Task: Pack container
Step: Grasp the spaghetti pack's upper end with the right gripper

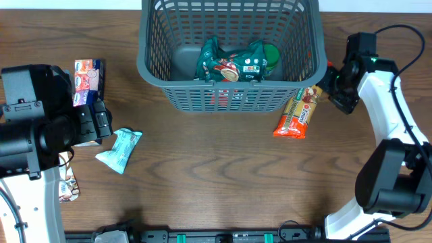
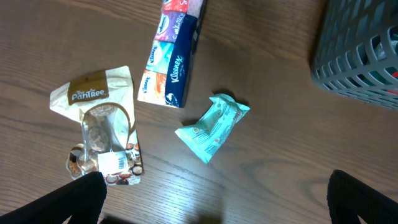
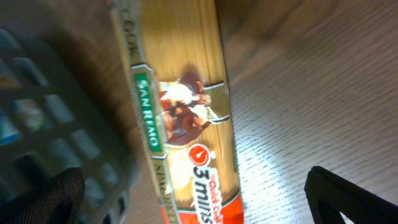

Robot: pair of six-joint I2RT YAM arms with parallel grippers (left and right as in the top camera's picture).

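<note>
My right gripper's open fingers are lined up across the orange pasta packet's narrow width [image 1: 298, 113]. I keep going down until they are on both sides of the packet's middle [image 1: 305, 101], and then close them.
The dark grey slotted container [image 1: 231, 94] stands at the back middle of the table and holds green packets [image 1: 229, 62]. It shows blurred in the right wrist view [image 3: 50, 112] and at the left wrist view's right edge [image 2: 360, 56]. An orange pasta packet [image 1: 297, 113] lies against its right front corner. My right gripper [image 1: 329, 86] is open and empty, right over the packet's far end [image 3: 180, 93], with a finger on each side [image 3: 193, 208]. My left gripper [image 1: 101, 121] is open and empty [image 2: 214, 205], above the table next to a teal packet [image 1: 119, 150] [image 2: 213, 126].
A Kleenex tissue pack [image 1: 86, 81] [image 2: 174, 53] lies at the far left. A beige snack bag with a clear window [image 2: 99, 127] lies near the left edge, partly under my left arm in the overhead view [image 1: 66, 183]. The table's front edge runs along the bottom.
</note>
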